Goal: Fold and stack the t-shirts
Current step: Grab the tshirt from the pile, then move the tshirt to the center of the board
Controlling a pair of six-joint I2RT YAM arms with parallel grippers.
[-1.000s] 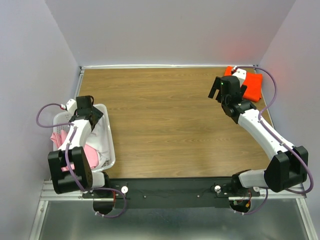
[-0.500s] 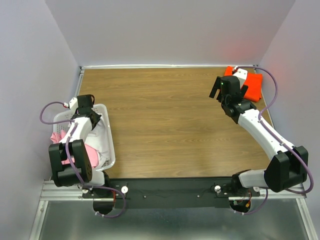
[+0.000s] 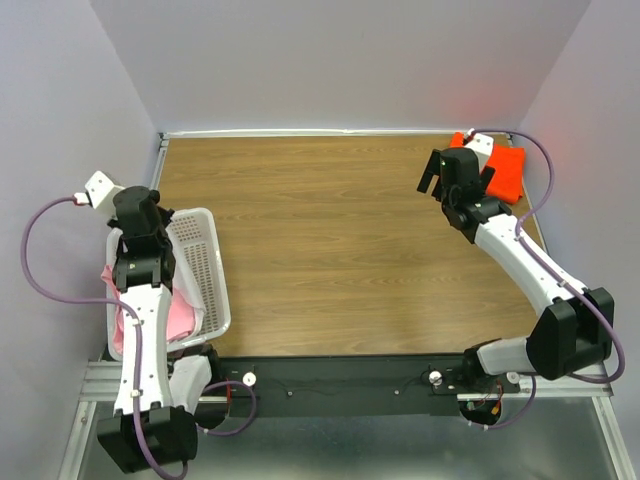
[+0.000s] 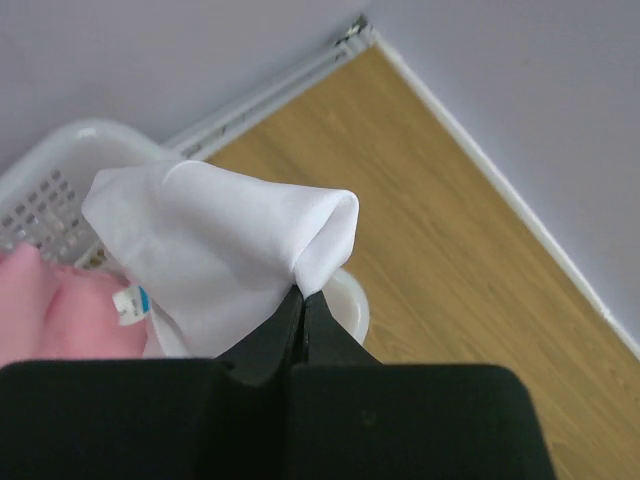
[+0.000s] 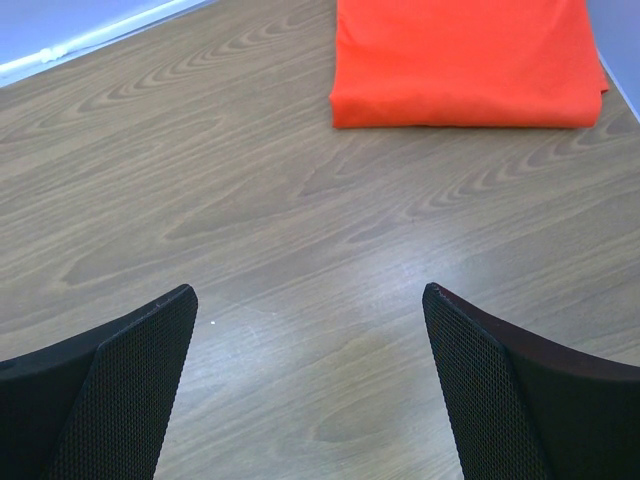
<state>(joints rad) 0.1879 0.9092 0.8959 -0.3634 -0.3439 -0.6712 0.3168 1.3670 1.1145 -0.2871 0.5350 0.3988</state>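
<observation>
Only the white t-shirt (image 4: 230, 235) above the pink t-shirt is pinched in my left gripper, so I should go on lifting it until it is clear of the basket, then let it go over the open wood (image 3: 360, 235).
In the left wrist view my left gripper (image 4: 302, 292) is shut on a bunched fold of the white t-shirt (image 4: 215, 245), held up above the white lattice basket (image 4: 50, 185). The pink t-shirt (image 4: 45, 305) lies in the basket below it. From above, the left gripper (image 3: 138, 218) hangs over the basket's (image 3: 212, 275) far left end, and pink cloth (image 3: 182, 312) shows inside. The orange-red t-shirt (image 3: 508, 172) lies folded in the far right corner. My right gripper (image 3: 458, 182) hovers just left of it, open and empty. In the right wrist view the right gripper (image 5: 308, 290) is over bare wood, short of the orange-red t-shirt (image 5: 465, 60).
The wooden table (image 3: 340, 250) is walled at the back and on both sides. The basket stands at the table's near left edge. A purple cable (image 3: 40, 270) loops out from the left arm toward the left wall.
The left gripper shut on the white t-shirt in the basket, and the left arm has risen with it. The right arm has barely moved.
</observation>
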